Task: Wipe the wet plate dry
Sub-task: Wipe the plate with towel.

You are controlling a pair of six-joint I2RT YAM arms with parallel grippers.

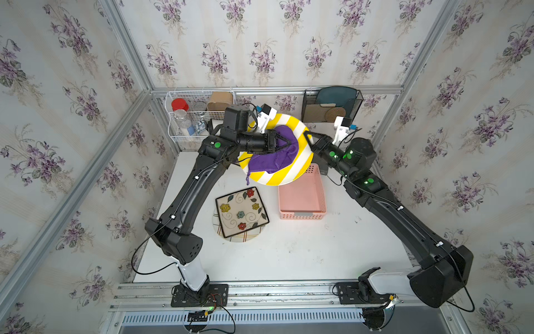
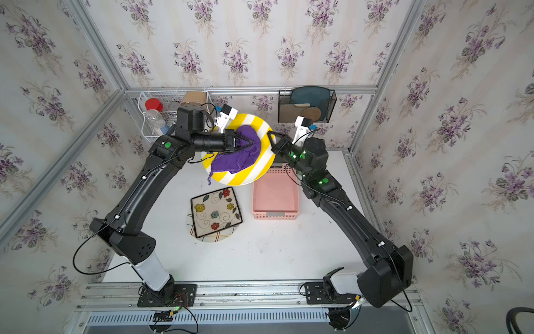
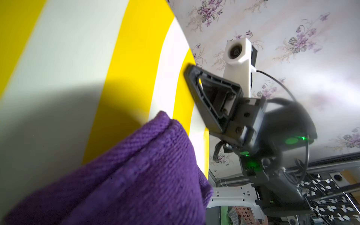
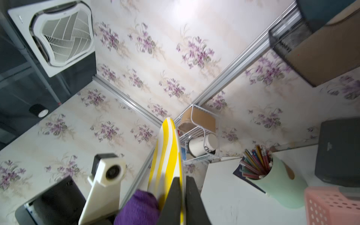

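Next, I tip the plate up (image 1: 304, 159) with my right gripper before my left gripper wipes the plate's bottom side, because that side faces away from the purple cloth (image 1: 274, 158).
A round plate (image 1: 291, 170) (image 2: 254, 170) with yellow and white stripes is held up above the back of the table, tilted, its face showing in both top views. My right gripper (image 1: 307, 134) (image 2: 270, 134) (image 4: 182, 180) is shut on its rim at the right edge. A purple cloth (image 1: 274, 160) (image 2: 235, 159) (image 3: 126, 175) (image 4: 139, 208) lies against the plate's face. My left gripper (image 1: 290, 143) (image 2: 254, 142) is shut on the purple cloth and presses it to the plate (image 3: 81, 58) (image 4: 165, 148). The cloth hides the left gripper's fingertips in the left wrist view.
Below the plate stand a pink basket (image 1: 302, 214) (image 2: 276, 215) and a square flowered plate (image 1: 241, 212) on a round one. A white wire rack (image 1: 187, 115) with jars and a black holder (image 1: 331, 105) hang at the back wall. A green pencil cup (image 4: 280, 187) stands behind.
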